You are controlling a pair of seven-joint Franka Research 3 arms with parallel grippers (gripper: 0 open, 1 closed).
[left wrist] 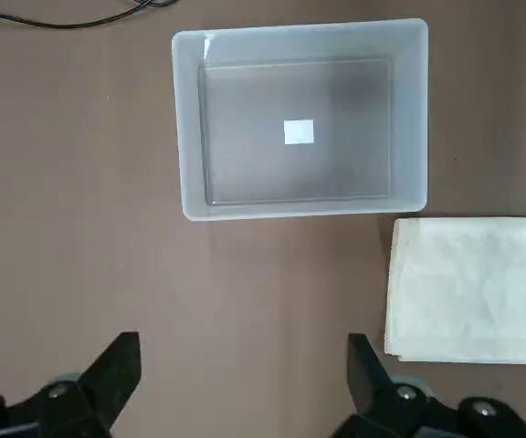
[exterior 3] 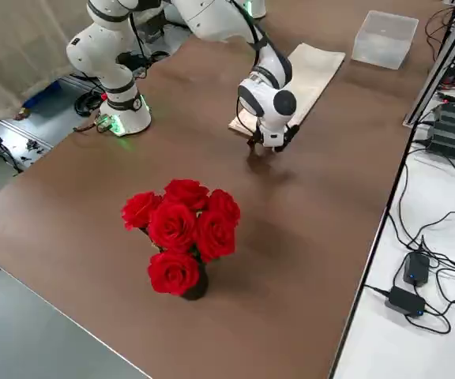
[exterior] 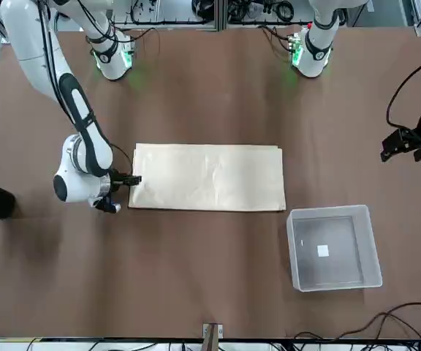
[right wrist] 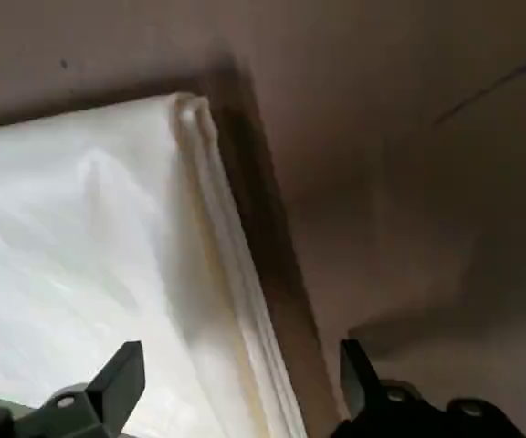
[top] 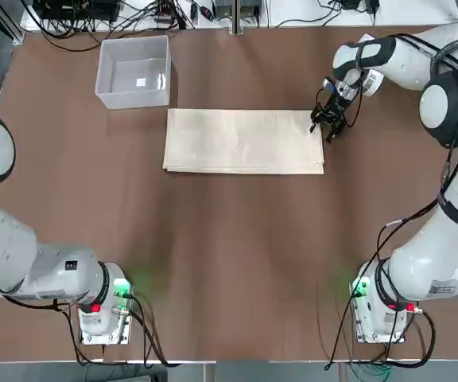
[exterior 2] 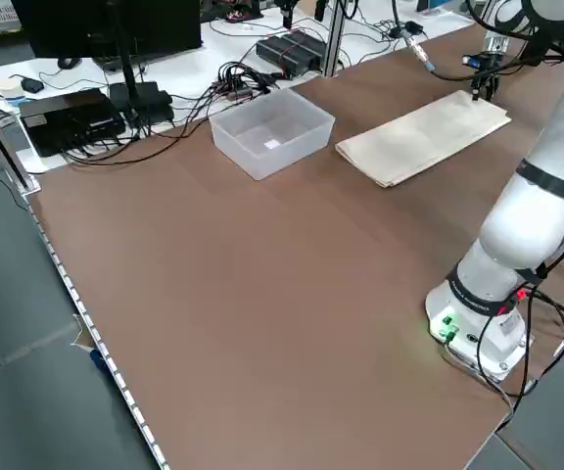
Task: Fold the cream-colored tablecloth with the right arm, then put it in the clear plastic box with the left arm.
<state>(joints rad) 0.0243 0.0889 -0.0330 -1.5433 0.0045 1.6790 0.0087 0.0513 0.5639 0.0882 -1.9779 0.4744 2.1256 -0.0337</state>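
I expect the cream-colored tablecloth [exterior: 207, 178] to fold over with its layers together when I carry the tablecloth's stacked edge [right wrist: 232, 265] across, since that edge lies flush between my fingers.
The cream-colored tablecloth [top: 245, 141] lies flat at the table's middle as a folded, layered rectangle. My right gripper [top: 327, 126] is down at its far right corner. In the right wrist view the right gripper [right wrist: 240, 383] is open, and the cloth's stacked edge [right wrist: 217, 228] runs between its fingers. The clear plastic box [top: 133, 72] stands empty at the far left, just beyond the cloth's left end. My left gripper [left wrist: 245, 374] hovers open high above the table, looking down on the box [left wrist: 299, 119] and the cloth's end [left wrist: 473, 287]. It holds nothing.
Cables and electronics [top: 133, 12] line the far edge behind the box. A bunch of red roses [exterior 3: 182, 233] stands on the table's right end, beyond the right gripper. Both arm bases [top: 106, 306] sit at the near edge, with bare brown table in front of the cloth.
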